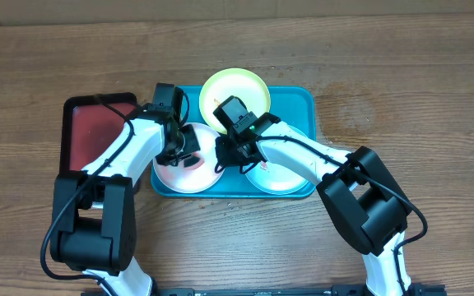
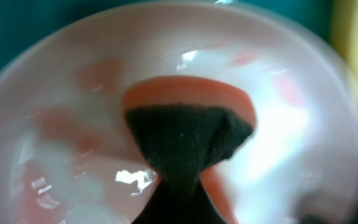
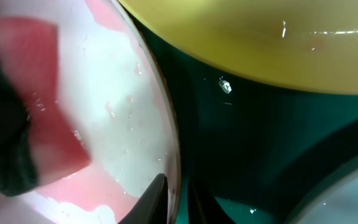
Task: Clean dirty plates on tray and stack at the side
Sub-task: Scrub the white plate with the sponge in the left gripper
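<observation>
Red smears [image 2: 58, 132] cover the white plate next to the sponge, so the robot's left gripper should wipe the sponge back toward the rim [image 1: 163, 173] across from the right gripper.
The teal tray [image 1: 299, 103] holds three plates. The white plate [image 1: 171, 175] lies at the front left, smeared with red. The yellow-green plate [image 1: 235, 89] is at the back and the pale mint plate [image 1: 276, 178] at the front right. My left gripper [image 1: 186, 148] is shut on a red sponge with a black scrub face [image 2: 188, 134] and presses it onto the white plate [image 2: 303, 124]. My right gripper [image 1: 223, 160] is shut on the white plate's right rim; in the right wrist view its fingers [image 3: 176, 199] straddle that rim [image 3: 129, 106], with the sponge [image 3: 36, 124] at left.
A smaller red tray with a black rim [image 1: 89, 131] lies left of the teal tray, partly under my left arm. The yellow-green plate [image 3: 260, 43] and bare teal tray floor [image 3: 260, 143] lie just right of the held rim. Wooden table surrounds both trays.
</observation>
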Motion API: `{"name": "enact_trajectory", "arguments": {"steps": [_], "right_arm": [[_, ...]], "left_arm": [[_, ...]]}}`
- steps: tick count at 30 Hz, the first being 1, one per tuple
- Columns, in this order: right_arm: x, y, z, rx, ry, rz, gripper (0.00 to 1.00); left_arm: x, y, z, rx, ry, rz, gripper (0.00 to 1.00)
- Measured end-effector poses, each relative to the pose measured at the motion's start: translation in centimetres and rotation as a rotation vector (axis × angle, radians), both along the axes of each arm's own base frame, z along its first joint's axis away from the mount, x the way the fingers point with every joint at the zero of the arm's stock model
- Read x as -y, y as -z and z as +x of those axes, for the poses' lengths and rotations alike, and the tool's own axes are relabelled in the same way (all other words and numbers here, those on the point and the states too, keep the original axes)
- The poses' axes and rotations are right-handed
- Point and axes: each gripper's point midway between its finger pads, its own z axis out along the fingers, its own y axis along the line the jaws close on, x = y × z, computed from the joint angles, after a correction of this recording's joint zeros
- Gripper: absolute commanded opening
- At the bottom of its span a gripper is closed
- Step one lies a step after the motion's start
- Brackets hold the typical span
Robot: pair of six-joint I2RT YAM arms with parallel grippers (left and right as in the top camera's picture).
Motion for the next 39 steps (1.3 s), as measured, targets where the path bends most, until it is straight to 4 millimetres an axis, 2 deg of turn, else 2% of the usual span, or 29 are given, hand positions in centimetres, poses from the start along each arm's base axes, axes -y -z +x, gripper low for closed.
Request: {"name": "enact_trajectory", "arguments": {"steps": [7,12,15,18,20,24,30,34,39], "right_arm": [[0.0,0.0,0.0,0.000,0.000,0.000,0.14],[0.0,0.0,0.0,0.000,-0.001,0.000,0.14],[0.0,0.0,0.0,0.000,0.000,0.000,0.14],[0.0,0.0,0.0,0.000,0.000,0.000,0.14],[0.0,0.0,0.0,0.000,0.000,0.000,0.14],[0.0,0.0,0.0,0.000,0.000,0.000,0.14],[0.0,0.0,0.0,0.000,0.000,0.000,0.14],[0.0,0.0,0.0,0.001,0.000,0.000,0.14],[0.0,0.0,0.0,0.001,0.000,0.000,0.14]], "left_arm": [[-4.6,0.1,-1.7,-0.059,-0.031,0.258,0.04],[-6.0,-1.2,-2.0,-0.088,-0.031,0.331,0.04],[-5.3,-2.9,-0.2,-0.044,-0.035,0.303,0.04],[-3.4,-4.5,2.5,0.044,-0.022,0.187,0.04],[-1.8,-4.9,3.6,0.083,-0.008,0.101,0.04],[0.7,-5.1,4.6,0.114,0.021,-0.037,0.04],[2.5,-2.9,3.9,0.042,0.045,-0.135,0.04],[2.9,-0.8,3.3,-0.020,0.046,-0.151,0.04],[2.7,0.2,3.1,-0.042,0.062,-0.135,0.04]]}}
